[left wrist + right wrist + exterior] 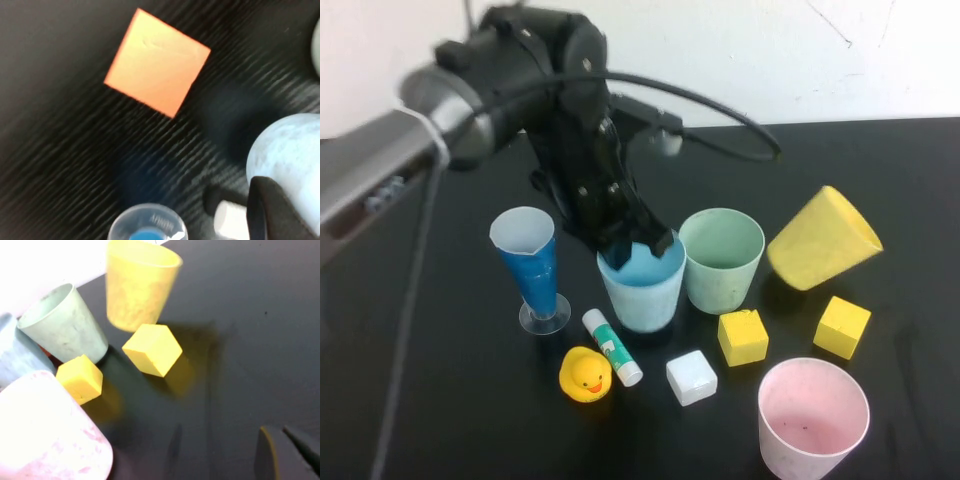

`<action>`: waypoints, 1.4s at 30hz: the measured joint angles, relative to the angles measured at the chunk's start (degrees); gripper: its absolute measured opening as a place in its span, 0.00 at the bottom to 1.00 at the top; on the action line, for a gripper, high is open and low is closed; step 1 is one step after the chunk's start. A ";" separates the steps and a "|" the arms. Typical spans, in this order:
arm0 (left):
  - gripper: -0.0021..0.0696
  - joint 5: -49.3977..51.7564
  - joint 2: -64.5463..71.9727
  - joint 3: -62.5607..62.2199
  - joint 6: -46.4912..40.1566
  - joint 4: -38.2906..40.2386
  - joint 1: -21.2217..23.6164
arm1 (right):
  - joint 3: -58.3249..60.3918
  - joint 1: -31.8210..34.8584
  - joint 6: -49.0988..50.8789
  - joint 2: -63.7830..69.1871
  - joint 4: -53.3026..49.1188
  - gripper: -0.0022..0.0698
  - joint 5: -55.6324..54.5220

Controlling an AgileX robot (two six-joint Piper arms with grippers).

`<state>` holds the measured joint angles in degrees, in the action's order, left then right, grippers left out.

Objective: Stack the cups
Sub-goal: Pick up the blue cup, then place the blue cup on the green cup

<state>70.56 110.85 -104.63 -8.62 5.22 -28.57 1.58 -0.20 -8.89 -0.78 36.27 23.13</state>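
Observation:
Next, my left gripper raises the light blue cup clear before it lowers it into the green cup's opening (723, 240), because the light blue cup sits low against the pale green cup's side (687, 278).
The light blue cup (642, 290) is held up above mid-table by my left gripper. My left gripper (638, 245) carries it by its back rim, one finger inside and one outside, shut on the wall. In the left wrist view a dark finger (272, 210) lies against the cup (287, 150). The pale green cup (721, 258) stands upright just to its right. The yellow cup (823, 240) lies tilted further right. The pink cup (812, 418) stands at the front right. My right gripper (287, 450) hangs over bare table, apart from the yellow (137, 287), green (65, 325) and pink (47, 435) cups.
A tall blue cone glass (532, 265) stands left of the blue cup. In front lie a yellow duck (586, 375), a glue stick (612, 347), a white block (691, 377) and two yellow blocks (743, 337) (842, 327). A white wall bounds the back.

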 joint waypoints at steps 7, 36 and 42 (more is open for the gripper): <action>0.04 0.17 -10.31 0.00 0.11 -0.27 -0.43 | 0.00 0.00 -0.14 0.00 0.17 0.03 0.02; 0.10 -14.69 -1.95 -0.09 5.70 -5.22 -6.63 | 0.00 0.00 -0.14 0.00 0.72 0.03 0.12; 0.40 -15.36 -1.54 -0.09 5.95 -5.22 -6.63 | 0.00 0.00 -4.04 0.00 5.31 0.03 0.59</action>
<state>55.20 109.31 -104.71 -2.68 0.00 -35.20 1.58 -0.20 -12.93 -0.78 41.59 23.73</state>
